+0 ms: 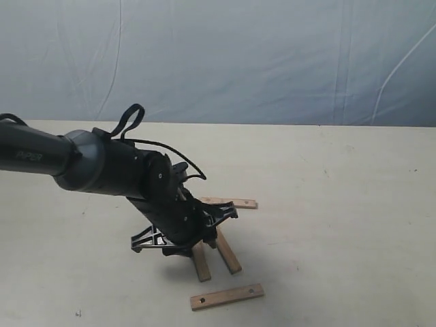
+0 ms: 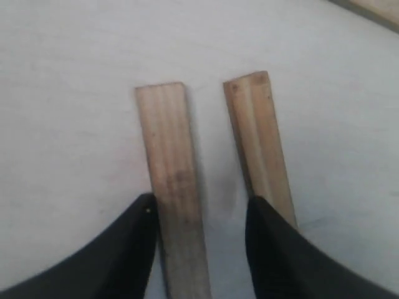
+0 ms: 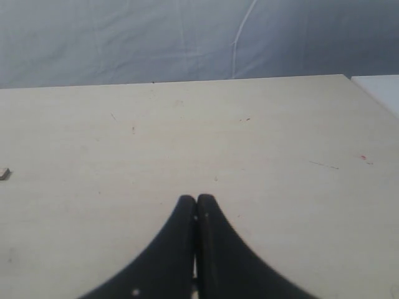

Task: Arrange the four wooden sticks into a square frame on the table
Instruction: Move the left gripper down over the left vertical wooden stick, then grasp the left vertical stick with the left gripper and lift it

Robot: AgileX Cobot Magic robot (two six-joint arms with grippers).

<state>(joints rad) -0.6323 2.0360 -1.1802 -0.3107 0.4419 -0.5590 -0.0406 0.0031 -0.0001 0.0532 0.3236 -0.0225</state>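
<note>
The neighbouring stick is crowding my left gripper's finger, and the stick between the fingers is off-center. I should open the fingers, center them over that stick and grip only that one.
Four wooden sticks lie on the pale table. Two plain ones sit side by side, nearly parallel: one and the other. A holed stick lies crosswise nearer the front, and a fourth lies crosswise behind the arm. My left gripper is down over the pair and open. One stick lies between its fingers against one pad. The other finger overlaps the second stick. My right gripper is shut and empty above bare table.
A wrinkled blue-grey cloth backdrop hangs behind the table's far edge. The left arm's black body reaches in from the left. A stick end shows at the border of the right wrist view.
</note>
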